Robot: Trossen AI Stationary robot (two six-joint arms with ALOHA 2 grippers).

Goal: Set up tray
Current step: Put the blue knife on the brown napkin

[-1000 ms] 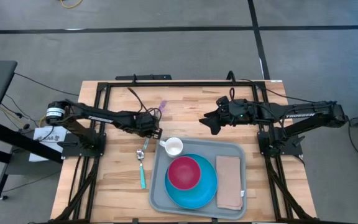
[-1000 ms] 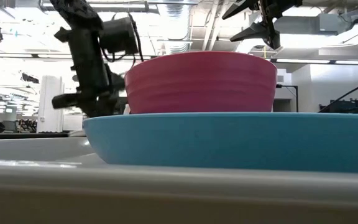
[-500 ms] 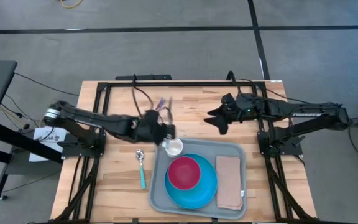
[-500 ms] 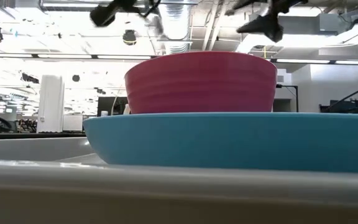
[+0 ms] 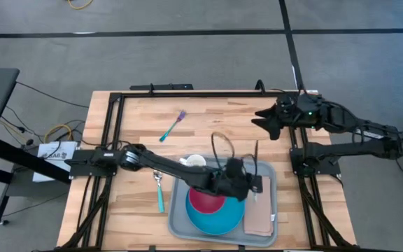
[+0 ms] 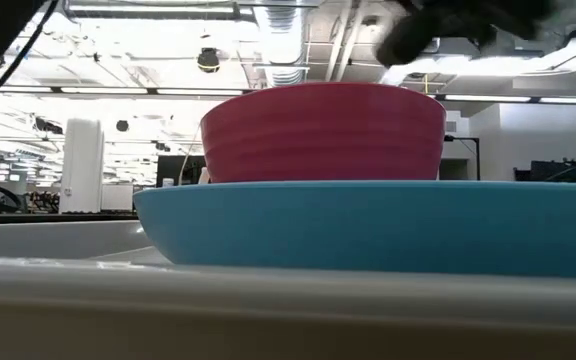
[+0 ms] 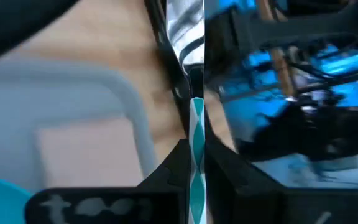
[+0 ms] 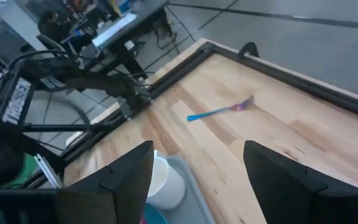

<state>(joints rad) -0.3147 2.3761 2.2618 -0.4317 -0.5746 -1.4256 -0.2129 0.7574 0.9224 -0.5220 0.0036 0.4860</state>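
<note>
I should lift the utensil and pass its silver end [image 5: 256, 150] to my right gripper, because my left arm is reaching across the red bowl [image 5: 207, 202] toward the beige napkin.
The light-grey tray [image 5: 177, 210] lies on the table's near middle. It holds a blue plate [image 5: 222, 213] with a red bowl [image 5: 203, 199] on it, a white cup [image 5: 196, 162] and a beige napkin [image 5: 259, 210]. My left arm reaches across the tray. Its gripper [image 5: 249, 183] hangs between bowl and napkin, shut on a knife-like utensil [image 5: 256, 152] with a teal-and-white handle. My right gripper [image 5: 266, 122] is open, in the air over the table's far right. My left gripper [image 7: 194, 146] pinches the utensil's teal-and-white handle [image 7: 196, 171] between its two fingers. The silver metal end [image 7: 188, 37] sticks out past the fingertips, toward the table's far edge. The utensil is lifted clear above the tray's right part.
A fork [image 5: 173, 127] with a blue handle and purple head lies on the wood at far centre-left, also seen as the fork [image 8: 219, 111] from the right wrist. A teal-handled spoon [image 5: 160, 194] lies just left of the tray. A black frame [image 5: 187, 93] edges the table.
My left gripper has risen from the table left of the cup. It has swung toward the table's right and near edge, over cup and bowl, carrying the utensil to the gap between bowl and napkin. My right gripper has drawn back toward the table's right edge.
</note>
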